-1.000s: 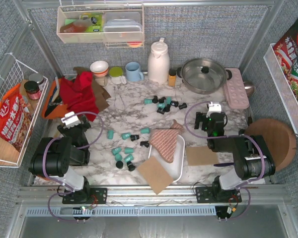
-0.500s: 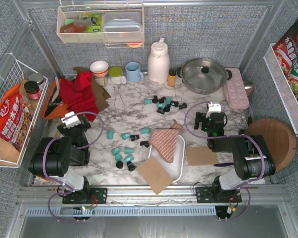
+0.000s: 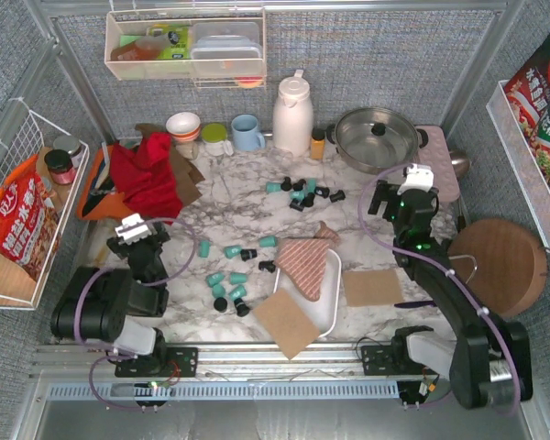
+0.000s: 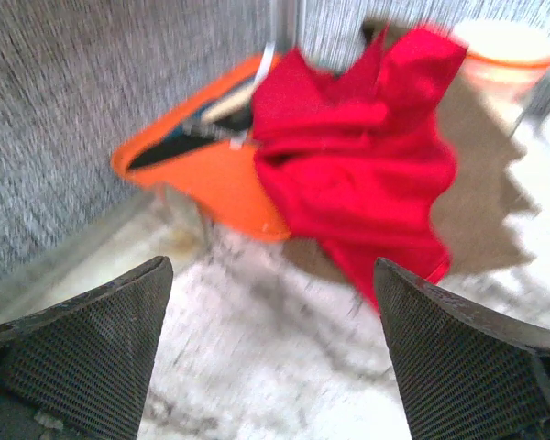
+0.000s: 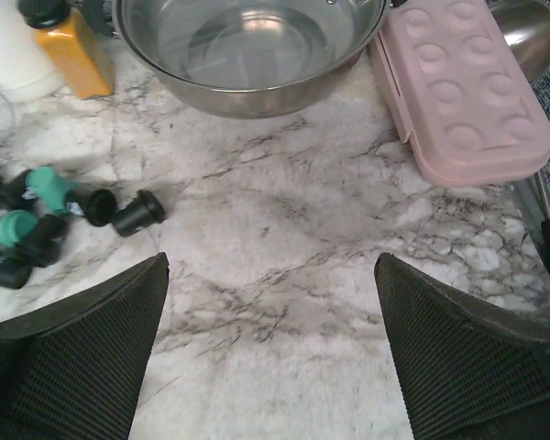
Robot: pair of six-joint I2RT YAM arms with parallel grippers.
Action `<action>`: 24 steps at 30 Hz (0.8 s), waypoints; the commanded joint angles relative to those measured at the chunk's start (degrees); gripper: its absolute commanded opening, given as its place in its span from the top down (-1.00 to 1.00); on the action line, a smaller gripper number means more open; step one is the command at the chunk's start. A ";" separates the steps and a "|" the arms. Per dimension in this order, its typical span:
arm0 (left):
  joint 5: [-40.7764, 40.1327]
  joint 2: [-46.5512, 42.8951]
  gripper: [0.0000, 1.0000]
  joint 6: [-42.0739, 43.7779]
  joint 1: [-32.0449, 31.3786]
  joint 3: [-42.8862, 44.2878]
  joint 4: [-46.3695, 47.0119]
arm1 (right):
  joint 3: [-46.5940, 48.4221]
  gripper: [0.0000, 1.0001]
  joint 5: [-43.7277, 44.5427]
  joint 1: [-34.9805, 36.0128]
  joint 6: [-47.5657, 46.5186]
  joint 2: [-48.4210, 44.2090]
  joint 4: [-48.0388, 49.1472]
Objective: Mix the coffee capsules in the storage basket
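Note:
The pink striped cloth is covering the white storage basket, so my left gripper should move back while my right gripper moves the cloth close to the pink egg tray.
The coffee capsules lie loose on the marble in two groups, teal and black mixed: one far group and one nearer group. The far group also shows at the left edge of the right wrist view. The white storage basket sits at front centre, partly covered by a pink striped cloth and a brown square; no capsule shows in it. My left gripper is open and empty over bare marble near the red cloth. My right gripper is open and empty, right of the far group.
A steel pot, a pink egg tray, an orange bottle, a white thermos and a blue mug line the back. A brown mat and a round wooden board lie at right.
My right arm has lifted its open gripper almost straight up. My left gripper has shifted slightly. The capsules have not moved.

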 commanded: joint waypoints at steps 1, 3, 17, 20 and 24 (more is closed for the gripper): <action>-9.84 -11.71 -0.98 4.88 -5.37 3.27 -5.85 | 4.51 -0.98 1.11 1.65 5.88 -6.36 -20.22; -10.24 -19.38 -0.98 -0.13 -6.60 8.34 -22.10 | 6.64 -0.98 0.64 3.20 7.88 -8.67 -25.65; 3.78 -39.58 -0.98 -26.83 -6.63 41.28 -91.37 | 9.89 -0.77 0.76 20.99 12.85 -15.78 -39.16; 12.96 -43.15 -0.98 -21.56 -6.61 41.34 -92.18 | 8.95 -0.65 0.29 24.53 15.01 -14.40 -37.28; 16.50 -49.05 -0.98 -15.40 -6.69 36.19 -89.40 | 7.24 -0.55 2.24 28.10 18.81 -11.20 -32.80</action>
